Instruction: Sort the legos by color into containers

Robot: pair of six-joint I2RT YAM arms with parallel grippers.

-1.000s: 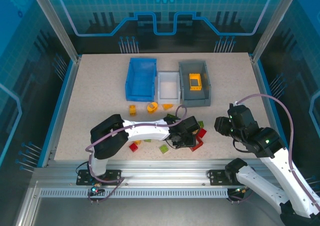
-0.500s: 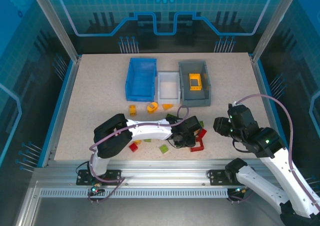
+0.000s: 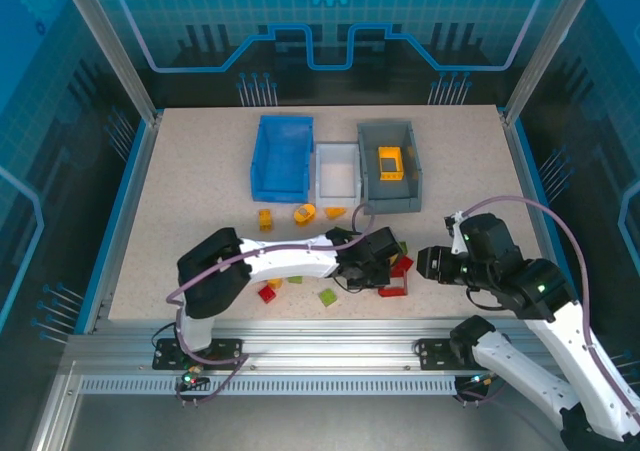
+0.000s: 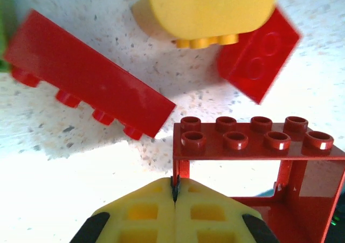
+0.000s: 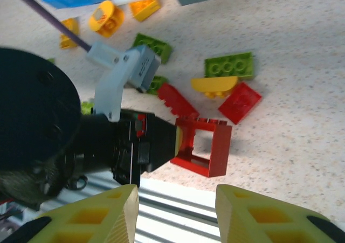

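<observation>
The red frame's thin side (image 4: 184, 169) is held between my left gripper's closed fingers, so that gripper should go on to the empty blue bin (image 3: 282, 158) and let go of the red frame inside.
My left gripper (image 3: 380, 277) is shut on the thin side wall of a red open-frame lego (image 4: 259, 146), which it holds just above the table near the front edge (image 3: 396, 290). The yellow fingertips (image 4: 145, 213) meet on that wall. My right gripper (image 3: 426, 262) hovers just right of the frame, open with nothing between its fingers (image 5: 116, 216). The frame (image 5: 215, 146) lies ahead of them in the right wrist view. The blue bin (image 3: 283, 161), the white bin (image 3: 337, 179) and the grey bin (image 3: 368, 161) stand in a row at the back. A yellow-orange brick (image 3: 389, 162) lies in the grey one.
Around the frame lie a long red brick (image 4: 86, 76), a yellow curved brick (image 4: 207, 14) and a red square brick (image 4: 259, 54). Green bricks (image 5: 229, 66) lie beyond. Yellow-orange legos (image 3: 305, 213) sit before the bins. A red (image 3: 268, 293) and a green brick (image 3: 327, 297) lie near the front edge.
My left gripper has closed on the red frame's side wall. My right gripper has shifted left and forward, closer to the frame.
</observation>
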